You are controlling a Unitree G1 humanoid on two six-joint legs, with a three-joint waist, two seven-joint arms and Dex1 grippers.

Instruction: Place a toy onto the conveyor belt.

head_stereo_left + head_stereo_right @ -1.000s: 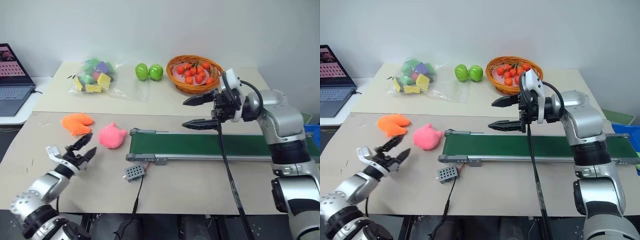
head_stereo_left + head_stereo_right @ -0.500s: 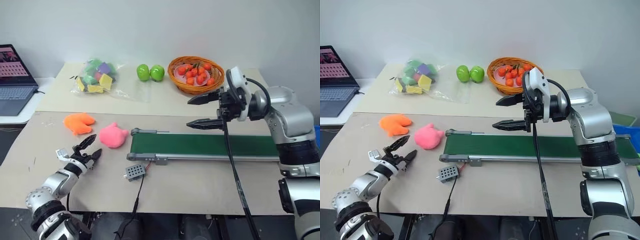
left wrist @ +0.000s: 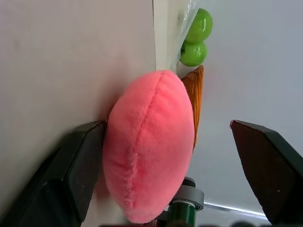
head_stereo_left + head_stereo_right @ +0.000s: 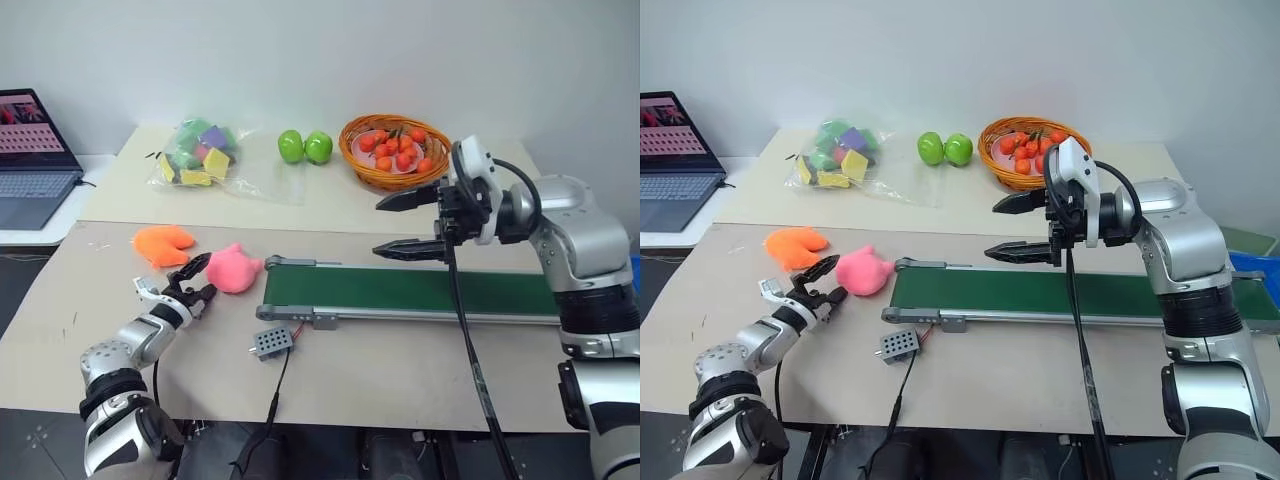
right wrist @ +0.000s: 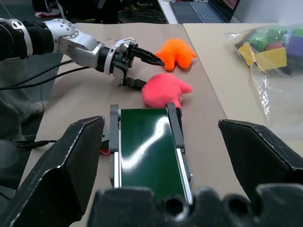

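My gripper will find a face hidden underneath when it turns over the toy (image 4: pixel 233 269), because the toy lies with a plain pink side (image 4: pixel 238 264) up.
The toy (image 4: pixel 236 269), a pink plush, lies on the tan table just off the left end of the conveyor belt (image 4: pixel 420 292). The belt is dark green in a grey frame, with its control box (image 4: pixel 268 343) on a wire in front. My left gripper (image 4: pixel 199 279) is open and level at the toy's left side. In the left wrist view the toy (image 3: pixel 149 146) sits between the fingers, touching one finger (image 3: pixel 75 170). My right gripper (image 4: pixel 388 226) is open, hanging above the belt's middle and pointing left. The right wrist view looks along the belt (image 5: pixel 147 151) to the toy (image 5: pixel 163 90).
A flat orange plush (image 4: pixel 165 245) lies just left of the toy, behind my left gripper. At the back stand a bag of coloured blocks (image 4: pixel 200 150), two green fruits (image 4: pixel 305 147) and a basket of red fruit (image 4: pixel 395 148). A laptop (image 4: pixel 30 150) sits far left. A black cable (image 4: pixel 462 330) hangs across the belt.
My left gripper has moved forward to the pink toy, still open, and its fingers now flank the toy's near side. The right gripper has stayed above the belt.
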